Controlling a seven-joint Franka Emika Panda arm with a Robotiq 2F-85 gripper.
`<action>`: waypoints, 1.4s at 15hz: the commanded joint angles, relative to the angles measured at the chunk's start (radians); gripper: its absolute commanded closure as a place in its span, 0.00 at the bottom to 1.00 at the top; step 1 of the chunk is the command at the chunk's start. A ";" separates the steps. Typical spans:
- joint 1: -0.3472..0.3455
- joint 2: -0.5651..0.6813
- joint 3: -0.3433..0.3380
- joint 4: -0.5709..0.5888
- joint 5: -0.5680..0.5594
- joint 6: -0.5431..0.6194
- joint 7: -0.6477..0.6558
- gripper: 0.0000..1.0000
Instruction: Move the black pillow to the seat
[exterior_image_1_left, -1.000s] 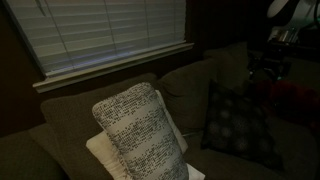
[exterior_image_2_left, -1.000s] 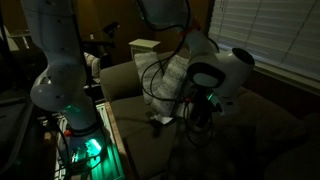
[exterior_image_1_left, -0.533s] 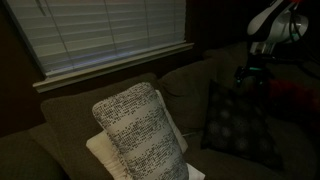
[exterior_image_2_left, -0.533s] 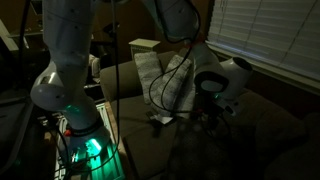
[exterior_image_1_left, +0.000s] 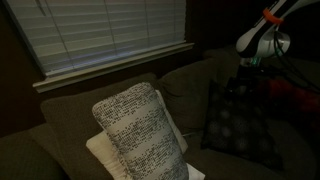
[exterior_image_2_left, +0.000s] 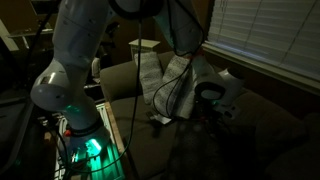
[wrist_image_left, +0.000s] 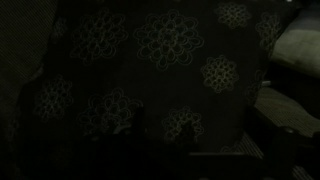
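Observation:
My gripper should keep going down, since its open fingers are over the black pillow's top edge (exterior_image_1_left: 234, 90) and the way down is clear, and then close on the fabric there (wrist_image_left: 184, 124).
The black pillow (exterior_image_1_left: 240, 125), with pale flower-like dots, leans upright against the sofa's back cushion at the right. It fills the wrist view (wrist_image_left: 150, 60). My gripper (exterior_image_1_left: 243, 82) hangs just above the pillow's top edge and holds nothing. In the wrist view its dim fingers (wrist_image_left: 200, 130) stand apart with the pillow's face between them, so it looks open. It also shows in an exterior view (exterior_image_2_left: 212, 112), low over the sofa. The dark seat (exterior_image_1_left: 235, 170) lies below the pillow.
A white-and-grey speckled pillow (exterior_image_1_left: 140, 130) stands in the middle of the sofa on a cream pillow (exterior_image_1_left: 100, 150); the speckled one also shows behind the arm (exterior_image_2_left: 170, 80). Window blinds (exterior_image_1_left: 110, 30) hang behind the sofa back. The robot base (exterior_image_2_left: 70, 100) stands beside the sofa.
The arm has swung in from the far right and come down, bringing the gripper from beside the sofa to just above the black pillow's top edge. The pillows have not moved.

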 joint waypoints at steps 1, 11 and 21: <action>-0.011 0.070 0.015 0.048 -0.019 0.038 0.018 0.00; -0.086 0.195 0.091 0.127 0.024 0.080 0.005 0.00; -0.136 0.319 0.137 0.295 0.034 -0.007 0.018 0.26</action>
